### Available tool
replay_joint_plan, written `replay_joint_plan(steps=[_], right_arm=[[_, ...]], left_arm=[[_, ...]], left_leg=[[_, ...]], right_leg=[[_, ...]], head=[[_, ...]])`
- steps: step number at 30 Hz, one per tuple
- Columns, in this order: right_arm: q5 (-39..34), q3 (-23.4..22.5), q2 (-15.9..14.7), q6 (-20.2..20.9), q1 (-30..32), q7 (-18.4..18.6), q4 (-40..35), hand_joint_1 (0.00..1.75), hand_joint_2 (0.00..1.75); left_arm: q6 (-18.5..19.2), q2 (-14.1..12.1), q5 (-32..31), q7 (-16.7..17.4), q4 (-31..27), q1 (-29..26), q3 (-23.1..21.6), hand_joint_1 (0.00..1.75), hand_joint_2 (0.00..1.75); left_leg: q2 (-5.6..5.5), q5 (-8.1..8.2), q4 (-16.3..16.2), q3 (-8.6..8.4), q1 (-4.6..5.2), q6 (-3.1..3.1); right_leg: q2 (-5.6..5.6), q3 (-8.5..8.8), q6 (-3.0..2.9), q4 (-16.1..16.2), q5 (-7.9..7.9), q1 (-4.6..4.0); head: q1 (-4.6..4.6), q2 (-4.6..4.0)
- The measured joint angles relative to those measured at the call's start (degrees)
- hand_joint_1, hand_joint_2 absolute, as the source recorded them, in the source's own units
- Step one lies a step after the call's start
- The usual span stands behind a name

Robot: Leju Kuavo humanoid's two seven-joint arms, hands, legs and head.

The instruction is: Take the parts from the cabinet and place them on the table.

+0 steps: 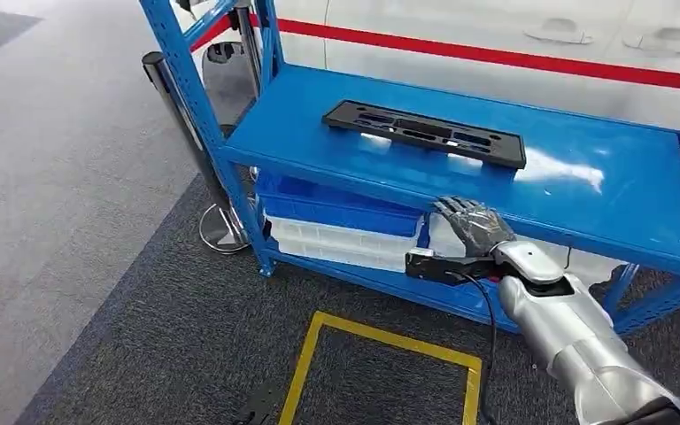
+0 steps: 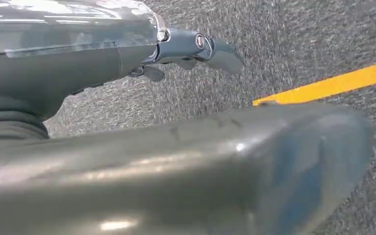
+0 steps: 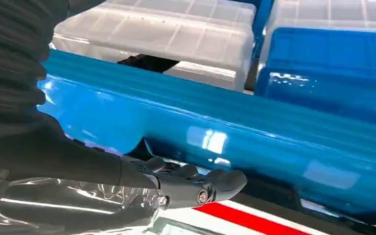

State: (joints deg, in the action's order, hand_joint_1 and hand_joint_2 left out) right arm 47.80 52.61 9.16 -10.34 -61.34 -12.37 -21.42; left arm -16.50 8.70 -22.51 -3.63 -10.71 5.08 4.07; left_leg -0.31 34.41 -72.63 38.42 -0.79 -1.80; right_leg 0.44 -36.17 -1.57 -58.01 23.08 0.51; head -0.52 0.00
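Observation:
Bright gaps can be seen under the front edge of the long black part, between its deeper ends. I should expect the part's bottom side to be hollow when I lift it.
A long black slotted part lies flat on the top of the blue rack, toward its back left. My right hand is at the shelf's front edge, below and in front of the part, fingers spread and holding nothing. The right wrist view has the right hand close against the glossy blue shelf edge. My left hand hangs over grey carpet, fingers loosely extended and empty.
Under the top shelf sit a blue bin and white crates. A metal stanchion with a round base stands at the rack's left corner. Yellow tape marks a square on the carpet. A white car body with a red barrier belt in front of it is behind.

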Motion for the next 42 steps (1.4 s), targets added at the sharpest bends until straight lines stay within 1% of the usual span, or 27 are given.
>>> replay_joint_plan(steps=[1, 2, 3, 4, 5, 6, 7, 8, 9, 12, 13, 16, 18, 24, 28, 30, 33, 34, 35, 36, 37, 38, 39, 40, 41, 42], right_arm=[[0.0, 0.0, 0.04, -0.17, -0.09, 0.0, 0.02, 0.0, 1.75], [0.0, 0.0, 0.18, -0.46, -0.25, 0.07, 0.02, 0.0, 1.75], [0.04, 0.02, 0.33, -0.76, -0.47, 0.2, 0.04, 0.0, 1.75], [0.04, 0.07, 0.46, -0.98, -0.78, 0.35, 0.09, 0.0, 1.75], [0.04, 0.07, 0.5, -1.09, -1.25, 0.55, 0.09, 0.0, 1.75], [0.02, 0.07, 0.68, -1.12, -1.57, 0.79, 0.07, 0.0, 1.75], [-0.07, 0.07, 0.87, -0.99, -2.16, 0.87, 0.07, 0.0, 1.75], [-0.11, 0.09, 0.98, -0.68, -3.07, 0.9, 0.07, 0.0, 1.75], [-0.15, 0.09, 1.16, -0.11, -4.26, 0.96, 0.07, 0.0, 1.75], [-0.04, 0.09, 1.55, 1.18, -5.95, 1.11, 0.02, 0.0, 1.75], [0.02, 0.09, 1.75, 1.38, -6.17, 1.11, 0.02, 0.0, 1.75], [0.07, 0.2, 2.14, 1.59, -6.74, 1.09, 0.02, 0.0, 1.75], [0.15, 0.22, 2.25, 1.9, -6.81, 1.01, 0.04, 0.0, 1.75], [0.39, 1.09, 2.27, 2.45, -6.53, 0.74, 0.09, 0.0, 1.75], [0.33, 1.16, 2.36, 2.34, -5.94, 0.72, 0.11, 0.0, 1.75], [0.33, 1.22, 2.36, 2.29, -5.57, 0.76, 0.13, 0.0, 1.75], [0.33, 1.33, 2.36, 2.12, -4.7, 0.92, 0.17, 0.0, 1.75], [0.35, 1.38, 2.36, 2.06, -4.45, 0.96, 0.17, 0.0, 1.75], [0.39, 1.42, 2.38, 2.03, -4.28, 1.03, 0.17, 0.0, 1.75], [0.42, 1.46, 2.36, 1.99, -4.04, 1.14, 0.17, 0.0, 1.75], [0.46, 1.53, 2.36, 1.99, -3.92, 1.2, 0.17, 0.0, 1.75], [0.48, 1.55, 2.36, 1.99, -3.82, 1.31, 0.2, 0.0, 1.75], [0.5, 1.57, 2.36, 2.01, -3.84, 1.4, 0.2, 0.0, 1.75], [0.52, 1.57, 2.36, 2.03, -3.8, 1.44, 0.22, 0.0, 1.75], [0.57, 1.62, 2.36, 2.03, -3.58, 1.46, 0.28, 0.0, 1.75], [0.55, 1.62, 2.34, 2.03, -3.17, 1.51, 0.37, 0.0, 1.75]], left_arm=[[0.0, 0.0, -0.02, 0.02, 0.0, 0.02, 0.0, 0.0, 0.0], [0.0, 0.0, -0.07, 0.04, 0.0, 0.05, 0.02, 0.0, 0.0], [0.0, -0.07, -0.07, 0.17, 0.02, -0.02, 0.07, 0.0, 0.0], [0.02, -0.13, -0.09, 0.39, 0.07, 0.06, 0.09, 0.0, 0.0], [0.02, -0.11, -0.11, 0.44, 0.07, 0.24, 0.07, 0.0, 0.0], [0.02, -0.13, -0.11, 0.55, 0.07, 0.12, 0.09, 0.0, 0.0], [0.02, -0.18, -0.11, 0.66, 0.07, 0.03, 0.09, 0.0, 0.0], [0.02, -0.22, -0.11, 0.7, 0.07, 0.07, 0.09, 0.0, 0.0], [0.04, -0.22, -0.11, 0.7, 0.07, 0.17, 0.09, 0.0, 0.0], [0.09, -0.22, -0.11, 0.7, 0.07, 0.28, 0.11, 0.0, 0.0], [0.18, -0.22, -0.11, 0.68, 0.07, 0.29, 0.11, 0.0, 0.0], [0.39, -0.2, -0.15, 0.5, 0.07, 0.41, 0.09, 0.0, 0.0], [0.57, -0.18, -0.13, 0.48, 0.07, 0.52, 0.09, 0.0, 0.0], [0.9, -0.17, -0.13, 0.53, 0.07, 0.64, 0.09, 0.0, 0.0], [0.98, -0.18, -0.13, 0.61, 0.07, 0.62, 0.11, 0.0, 0.0], [1.14, -0.2, -0.13, 0.63, 0.07, 0.62, 0.11, 0.0, 0.0], [1.6, -0.2, -0.13, 0.52, 0.07, 0.56, 0.11, 0.0, 0.0], [1.68, -0.2, -0.13, 0.52, 0.07, 0.56, 0.11, 0.0, 0.0], [1.68, -0.22, -0.11, 0.52, 0.07, 0.58, 0.11, 0.0, 0.0], [1.7, -0.22, -0.09, 0.52, 0.07, 0.57, 0.11, 0.0, 0.0], [1.84, -0.2, -0.07, 0.52, 0.07, 0.52, 0.11, 0.0, 0.0], [1.88, -0.13, -0.07, 0.5, 0.07, 0.45, 0.13, 0.0, 0.0], [1.88, -0.13, -0.05, 0.42, 0.07, 0.5, 0.15, 0.0, 0.0], [1.88, -0.13, -0.07, 0.35, 0.07, 0.56, 0.15, 0.0, 0.0], [1.92, -0.11, -0.07, 0.31, 0.07, 0.58, 0.15, 0.0, 0.0], [1.97, -0.11, -0.04, 0.24, 0.07, 0.53, 0.15, 0.0, 0.0]], left_leg=[[0.0, -4.0, 4.33, -0.94, 0.02, 0.34], [0.02, -8.43, 9.6, -2.3, 0.1, 0.77], [0.14, -11.46, 13.72, -2.95, 0.25, 1.26], [0.14, -9.7, 14.14, -2.92, 0.61, 1.42], [0.09, -9.98, 14.56, -3.3, 0.68, 1.7], [0.03, -10.65, 14.73, -3.21, 0.74, 1.98], [-0.04, -10.65, 14.9, -3.28, 0.79, 2.02], [-0.15, -11.21, 15.22, -3.25, 0.46, 1.66], [-0.23, -11.2, 15.22, -3.17, 0.68, 1.68], [-0.29, -11.01, 15.13, -3.25, 0.75, 2.04], [-0.29, -11.0, 15.11, -3.24, 0.76, 2.06], [-0.29, -10.88, 15.03, -3.23, 0.84, 2.39], [-0.29, -10.89, 14.99, -3.23, 0.88, 2.47], [-0.26, -10.86, 14.96, -3.25, 0.94, 2.58], [-0.26, -10.88, 14.96, -3.26, 0.92, 2.6], [-0.26, -10.77, 14.72, -3.19, 1.14, 2.7], [-0.26, -10.71, 14.65, -3.18, 1.16, 2.78], [-0.27, -10.66, 14.59, -3.15, 1.18, 2.87], [-0.28, -10.54, 14.64, -3.12, 1.25, 3.11], [-0.27, -10.36, 15.26, -3.1, 1.2, 3.52], [-0.23, -10.21, 15.51, -3.76, 0.99, 4.07], [-0.13, -10.4, 15.84, -4.37, 0.74, 4.24], [-0.1, -10.36, 15.83, -4.63, 0.75, 4.4], [-0.06, -10.28, 15.82, -4.74, 0.75, 4.47], [-0.04, -10.17, 15.8, -4.78, 0.76, 4.52], [-0.05, -10.02, 15.75, -4.86, 0.75, 4.42]], right_leg=[[0.04, 0.6, 0.08, 0.0, 0.37, -0.05], [0.04, 1.15, 0.15, 0.0, 0.66, -0.15], [0.05, 1.33, 0.29, 0.04, 0.89, -0.15], [0.11, 1.37, 0.55, -0.13, 0.97, -0.37], [0.22, 0.98, 0.96, -0.23, 1.11, -0.34], [0.2, 1.01, 1.31, -0.19, 1.25, -0.33], [0.17, 1.18, 1.53, 0.22, 1.18, -0.26], [0.09, 1.08, 1.11, -0.09, 1.0, -0.53], [0.06, 1.02, 1.02, 0.06, 1.1, -0.33], [0.02, 1.34, 1.06, 0.37, 1.11, -0.32], [0.02, 1.37, 1.07, 0.45, 1.1, -0.32], [0.02, 1.44, 1.17, 0.57, 1.05, -0.27], [0.0, 1.51, 1.6, 0.68, 0.98, -0.21], [0.01, 1.51, 2.06, 0.72, 0.94, -0.16], [0.0, 1.49, 2.15, 0.71, 0.92, -0.18], [-0.02, 1.5, 2.38, 0.75, 0.92, 0.07], [-0.02, 1.52, 2.46, 0.72, 0.95, 0.09], [-0.02, 1.52, 2.55, 0.72, 0.94, 0.11], [-0.02, 1.55, 2.74, 0.92, 0.91, 0.17], [-0.02, 1.61, 3.07, -0.21, 0.34, 0.16], [0.0, 1.69, 3.37, -0.28, 0.29, -0.01], [-0.1, 1.23, 3.29, -0.97, 1.03, 0.24], [-0.13, 0.38, 3.24, -2.89, 2.32, 0.23], [-0.08, -1.4, 3.28, -6.32, 4.22, 0.26], [-0.1, -3.95, 3.54, -10.96, 6.34, 0.32], [-0.12, -6.56, 3.87, -15.43, 7.94, 0.37]], head=[[0.0, 0.0], [0.0, 0.0], [0.0, 0.0], [0.0, 0.0], [0.0, 0.0], [0.0, 0.0], [0.0, 0.0], [0.0, 0.0], [0.0, 0.0], [0.0, 0.0], [0.0, 0.0], [0.0, 0.0], [0.0, 0.0], [0.0, 0.0], [0.0, 0.0], [0.0, 0.0], [0.0, 0.0], [0.0, 0.0], [0.0, 0.0], [-0.02, 0.0], [0.0, 0.0], [-0.02, 0.0], [0.0, 0.0], [0.02, 0.0], [0.02, 0.0], [0.02, 0.0]])
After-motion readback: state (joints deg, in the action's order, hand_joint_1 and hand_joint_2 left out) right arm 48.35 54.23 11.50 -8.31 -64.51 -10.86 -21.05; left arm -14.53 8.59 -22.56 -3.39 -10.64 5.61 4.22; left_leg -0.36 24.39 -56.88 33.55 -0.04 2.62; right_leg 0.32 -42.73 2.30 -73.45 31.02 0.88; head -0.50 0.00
